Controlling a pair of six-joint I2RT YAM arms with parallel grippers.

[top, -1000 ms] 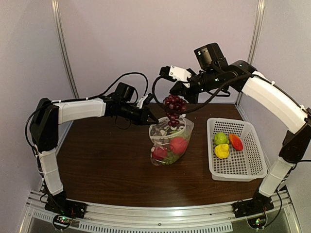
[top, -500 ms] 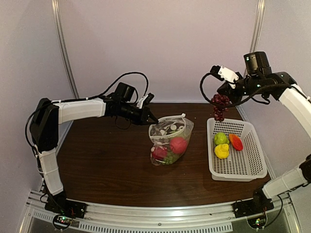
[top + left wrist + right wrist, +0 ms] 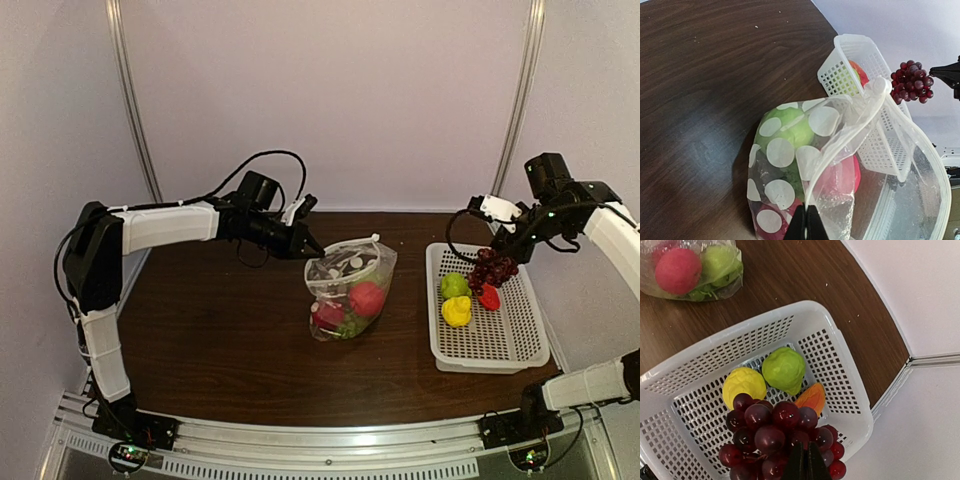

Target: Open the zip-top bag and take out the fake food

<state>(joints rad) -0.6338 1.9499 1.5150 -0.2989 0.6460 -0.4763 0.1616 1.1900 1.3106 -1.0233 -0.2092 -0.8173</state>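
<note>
The purple grape bunch (image 3: 493, 271) is over the white basket with an open part of the basket's bottom beside the yellow lemon (image 3: 489, 337), so the robot's right gripper should lower next and let go there.
The clear, white-dotted zip-top bag (image 3: 350, 290) stands open mid-table, and my left gripper (image 3: 318, 248) is shut on its rim, holding it up. In the left wrist view the fingertips (image 3: 806, 220) pinch the bag (image 3: 790, 150) edge. Inside the bag lie a red fruit (image 3: 367, 298), a dark red one (image 3: 328, 314) and green pieces (image 3: 790, 127). My right gripper (image 3: 511, 253) is shut on a purple grape bunch (image 3: 492, 270) that hangs over the white basket (image 3: 520, 335). The right wrist view shows the grapes (image 3: 775, 432) at my gripper (image 3: 805, 457), above the basket floor.
The basket (image 3: 840, 355) at the table's right holds a green fruit (image 3: 784, 370), a yellow lemon (image 3: 743, 385) and an orange piece (image 3: 811, 397). Metal posts (image 3: 132, 100) and walls stand close on both sides. The table's back right edge (image 3: 880, 335) runs just past the basket.
My right arm has carried the grape bunch from above the bag's mouth rightward and down to over the basket. The left gripper and bag have stayed put.
</note>
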